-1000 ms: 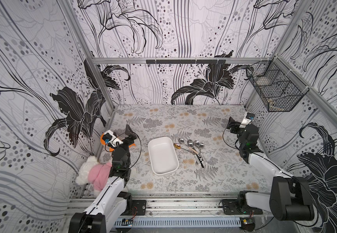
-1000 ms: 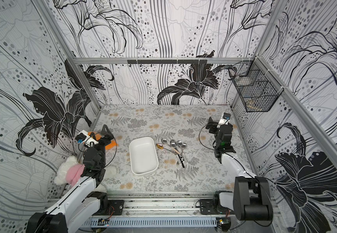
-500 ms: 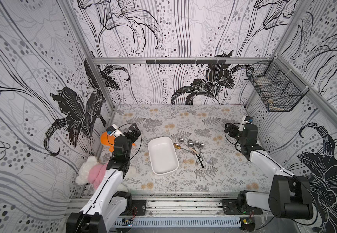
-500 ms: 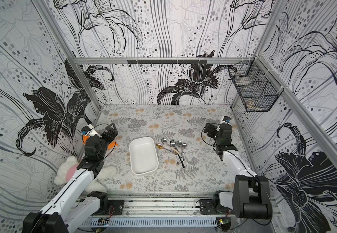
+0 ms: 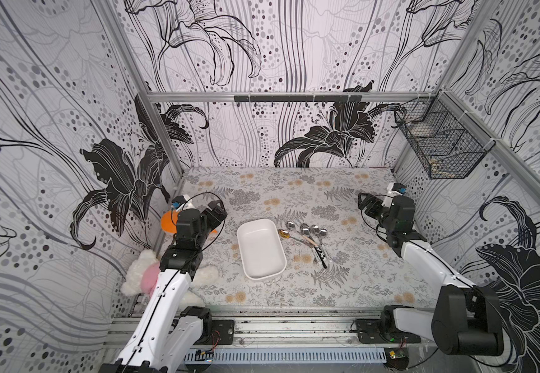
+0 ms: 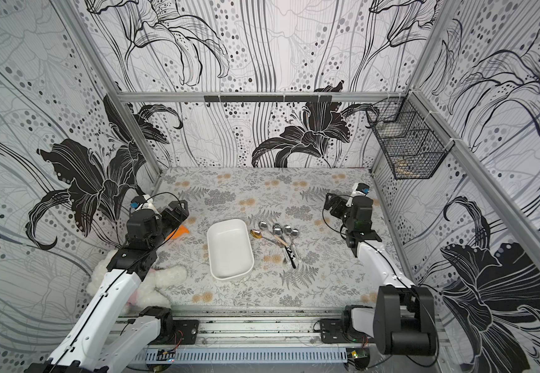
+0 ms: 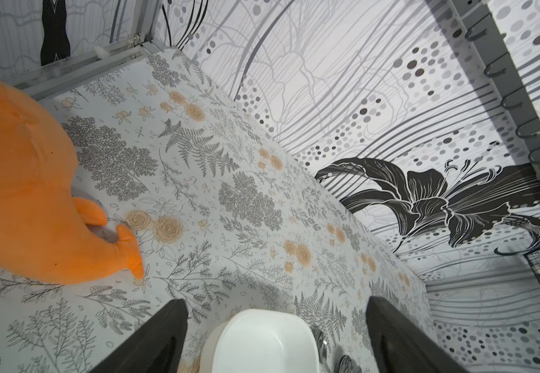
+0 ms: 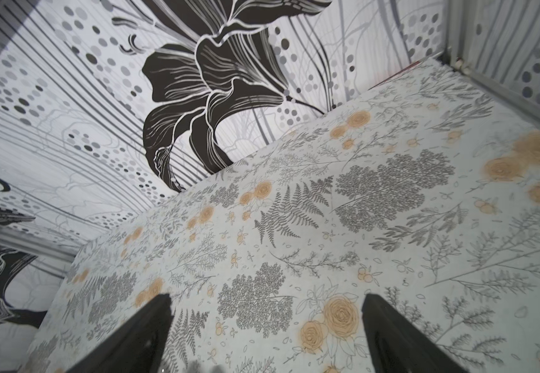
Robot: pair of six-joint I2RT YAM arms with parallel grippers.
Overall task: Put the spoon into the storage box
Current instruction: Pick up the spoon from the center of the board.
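Observation:
My right gripper should pick up the gold spoon (image 5: 284, 234) and lay the spoon inside the storage box (image 5: 262, 249), because the box is between my left gripper and the spoons.
The white storage box (image 5: 261, 248) (image 6: 230, 248) lies empty at the middle of the table. Just right of it, several spoons (image 5: 307, 233) (image 6: 278, 233) lie fanned out, bowls toward the back, one of them gold. My left gripper (image 5: 217, 210) (image 6: 176, 210) hangs left of the box, open and pointing at it. In the left wrist view the box's rim (image 7: 262, 342) shows between the spread fingers of the left gripper (image 7: 276, 302), with a spoon bowl (image 7: 322, 342) beside it. My right gripper (image 5: 367, 203) (image 8: 264, 297) is open over bare cloth, right of the spoons.
An orange plush toy (image 5: 168, 221) (image 7: 20, 181) lies behind the left gripper by the left wall. A white and pink plush (image 5: 142, 274) sits at the front left. A black wire basket (image 5: 440, 145) hangs on the right wall, and a hook rail (image 5: 297, 98) runs along the back.
Both arms have swung their grippers inward toward the middle of the table. The box and the spoons have not moved.

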